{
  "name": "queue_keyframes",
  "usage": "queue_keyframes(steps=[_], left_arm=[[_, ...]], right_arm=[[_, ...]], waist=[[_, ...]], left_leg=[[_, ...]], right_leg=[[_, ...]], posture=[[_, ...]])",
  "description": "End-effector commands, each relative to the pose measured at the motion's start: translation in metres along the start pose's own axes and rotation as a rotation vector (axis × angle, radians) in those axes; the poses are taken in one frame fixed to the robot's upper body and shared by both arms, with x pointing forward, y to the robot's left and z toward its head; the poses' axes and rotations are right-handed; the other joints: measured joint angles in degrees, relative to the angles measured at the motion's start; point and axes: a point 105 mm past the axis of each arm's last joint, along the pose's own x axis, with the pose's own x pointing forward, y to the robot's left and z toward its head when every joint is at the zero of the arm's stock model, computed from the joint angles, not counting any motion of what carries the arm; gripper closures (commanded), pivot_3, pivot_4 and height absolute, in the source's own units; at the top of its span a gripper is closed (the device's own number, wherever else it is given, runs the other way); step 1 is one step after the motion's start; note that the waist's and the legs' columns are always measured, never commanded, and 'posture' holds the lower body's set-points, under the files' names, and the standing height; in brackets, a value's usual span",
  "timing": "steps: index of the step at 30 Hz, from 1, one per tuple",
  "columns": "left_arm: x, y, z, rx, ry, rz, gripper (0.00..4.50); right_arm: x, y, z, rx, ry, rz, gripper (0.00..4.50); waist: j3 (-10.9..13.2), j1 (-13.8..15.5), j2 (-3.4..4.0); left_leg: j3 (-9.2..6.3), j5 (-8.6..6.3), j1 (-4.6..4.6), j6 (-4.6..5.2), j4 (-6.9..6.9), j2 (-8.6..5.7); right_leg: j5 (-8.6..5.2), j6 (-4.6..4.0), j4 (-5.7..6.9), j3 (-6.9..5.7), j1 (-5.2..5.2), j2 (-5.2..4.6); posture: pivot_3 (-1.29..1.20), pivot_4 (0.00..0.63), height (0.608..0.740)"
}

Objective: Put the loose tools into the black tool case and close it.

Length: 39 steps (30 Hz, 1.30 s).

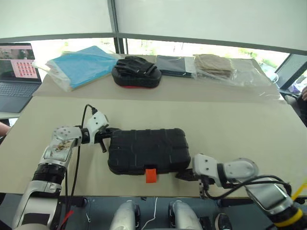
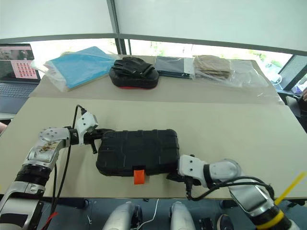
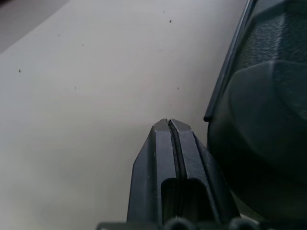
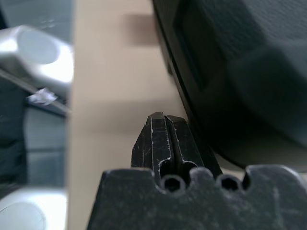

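Observation:
The orange latch (image 1: 151, 176) faces the front edge of the table, so I should turn the case, hold the case's lid (image 1: 127, 146) with my left gripper and press the latch with my right gripper.
The black tool case (image 1: 146, 148) lies closed near the front edge of the table, and its small orange latch (image 1: 151, 175) sticks out from the front side. My left gripper (image 1: 111, 132) is shut and empty at the case's far left corner, its fingertips (image 3: 169, 123) close beside the case's wall. At the case's front right corner my right gripper (image 1: 184, 175) is also shut with nothing in it, its tips (image 4: 163, 116) next to the case's lower edge. The loose tools are out of view.
On the far table lie a black oval pouch with gloves (image 1: 136, 72), a blue bag in plastic (image 1: 79, 64), dark folded cloth (image 1: 172, 64) and tan cloth in plastic (image 1: 213, 64). A laptop (image 1: 17, 72) stands at the far left.

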Motion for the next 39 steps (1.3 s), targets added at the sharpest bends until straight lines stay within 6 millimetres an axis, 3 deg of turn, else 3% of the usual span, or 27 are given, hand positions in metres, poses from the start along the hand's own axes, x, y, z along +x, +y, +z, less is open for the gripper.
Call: queue_keyframes(steps=[1,4,8,14,16,18,21,24,28,31,39], left_arm=[[-0.009,-0.010,-0.002,-0.047,0.002,-0.024,4.45],[-0.023,-0.012,-0.005,-0.121,-0.017,0.024,4.45],[-0.029,-0.026,-0.002,-0.160,-0.053,0.030,4.45],[-0.028,-0.040,0.015,-0.164,-0.088,0.042,4.45],[-0.031,-0.031,0.018,-0.152,-0.102,0.102,4.45],[-0.039,-0.017,0.022,-0.170,-0.130,0.164,4.45],[-0.050,-0.004,0.023,-0.165,-0.071,0.142,4.45],[-0.048,0.001,0.040,-0.156,-0.093,0.081,4.45],[-0.020,-0.011,0.071,-0.115,-0.148,-0.066,4.45],[0.003,-0.017,0.081,-0.065,-0.163,-0.102,4.45],[0.032,-0.024,0.082,-0.012,-0.155,-0.141,4.45]], right_arm=[[0.000,-0.032,0.002,-0.084,0.022,-0.139,4.50],[-0.002,-0.066,0.005,-0.105,0.014,-0.266,4.50],[-0.004,-0.094,0.009,-0.113,-0.013,-0.333,4.50],[-0.006,-0.113,0.007,-0.135,-0.010,-0.343,4.50],[-0.011,-0.115,0.007,-0.130,-0.018,-0.346,4.50],[-0.018,-0.112,0.008,-0.103,-0.034,-0.337,4.50],[-0.032,-0.091,0.011,-0.057,-0.072,-0.269,4.50],[-0.040,-0.072,0.013,-0.026,-0.082,-0.225,4.50],[-0.041,-0.048,0.020,0.012,-0.089,-0.168,4.50],[-0.035,-0.045,0.028,0.016,-0.098,-0.169,4.50],[-0.021,-0.049,0.028,0.014,-0.069,-0.144,4.50]], waist=[[0.00,-0.18,0.00],[0.01,-0.58,-0.02],[0.02,-0.75,0.00],[0.03,-0.31,0.02],[0.03,-0.29,0.02],[0.04,-0.29,0.02],[0.04,0.09,0.01],[0.04,0.43,0.02],[0.04,0.67,0.02],[0.04,0.70,0.01],[0.04,0.26,-0.01]], left_leg=[[0.00,0.01,0.02,-0.01,0.00,0.00],[-0.01,0.03,0.03,-0.05,0.02,0.07],[0.01,0.06,0.06,-0.09,0.02,0.08],[-0.01,0.06,-0.08,-0.09,0.01,0.07],[-0.01,0.06,-0.10,-0.08,0.01,0.04],[-0.01,0.06,-0.09,-0.09,0.01,0.04],[-0.05,0.07,-0.11,-0.10,0.01,0.05],[-0.06,0.07,-0.10,-0.10,-0.02,0.05],[-0.04,0.06,-0.10,-0.09,-0.01,0.03],[-0.04,0.07,-0.09,-0.09,0.04,-0.02],[-0.05,0.07,-0.09,-0.10,0.05,-0.03]], right_leg=[[0.00,0.00,0.02,0.00,0.01,0.00],[0.01,0.00,0.03,-0.02,0.02,0.02],[0.06,-0.06,0.10,0.02,-0.03,0.00],[0.06,-0.06,0.07,-0.01,-0.08,0.01],[0.07,-0.05,0.06,0.00,-0.08,0.00],[0.07,-0.05,0.06,0.00,-0.09,0.00],[0.07,-0.05,0.08,-0.05,-0.09,0.03],[0.06,-0.05,0.05,-0.07,-0.07,0.05],[0.06,-0.03,0.00,-0.03,-0.02,0.03],[0.06,-0.01,0.01,0.01,0.01,0.07],[0.05,-0.04,0.02,0.09,-0.03,0.27]], posture=[[0.00,0.150,0.740],[0.00,0.150,0.740],[0.00,0.150,0.740],[0.00,0.150,0.740],[0.00,0.150,0.740],[0.00,0.150,0.740],[0.00,0.150,0.740],[0.00,0.150,0.740],[0.00,0.150,0.740],[0.00,0.150,0.740],[0.00,0.150,0.740]])
